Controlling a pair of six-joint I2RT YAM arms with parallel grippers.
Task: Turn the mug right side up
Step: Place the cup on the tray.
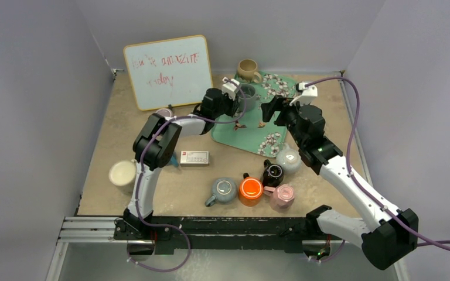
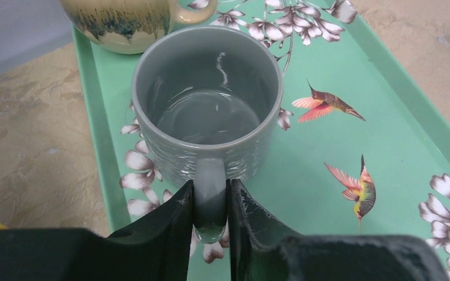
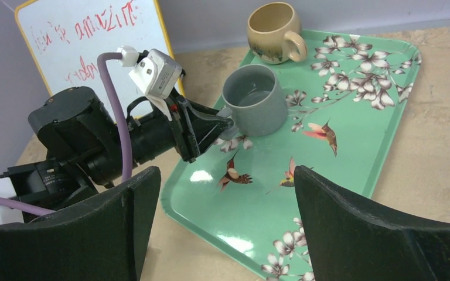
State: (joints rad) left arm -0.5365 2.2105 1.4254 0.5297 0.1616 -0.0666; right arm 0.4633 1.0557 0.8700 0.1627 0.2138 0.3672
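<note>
I should keep sliding the grey mug (image 1: 247,97) with my left gripper toward the beige mug (image 1: 248,69) until both stand close, then let go, because the grey mug stands with its opening up on the green tray.
The grey mug (image 1: 247,93) (image 2: 208,99) (image 3: 255,99) is held upright, mouth up, just above the green flowered tray (image 1: 240,137) (image 2: 387,117) (image 3: 351,117). It looks empty inside. My left gripper (image 1: 236,99) (image 2: 211,193) (image 3: 220,126) is shut on the mug's handle, one finger pressed against each side. My right gripper (image 1: 269,111) (image 3: 225,193) hangs open over the tray's right side, a short way right of the mug in the top view, with nothing between its fingers.
A beige mug (image 1: 247,69) (image 3: 272,32) stands at the tray's far corner. A whiteboard (image 1: 167,71) leans at the back left. Several mugs (image 1: 250,188) cluster near the front edge, with a white box (image 1: 194,157) and a cream cup (image 1: 122,173) to the left.
</note>
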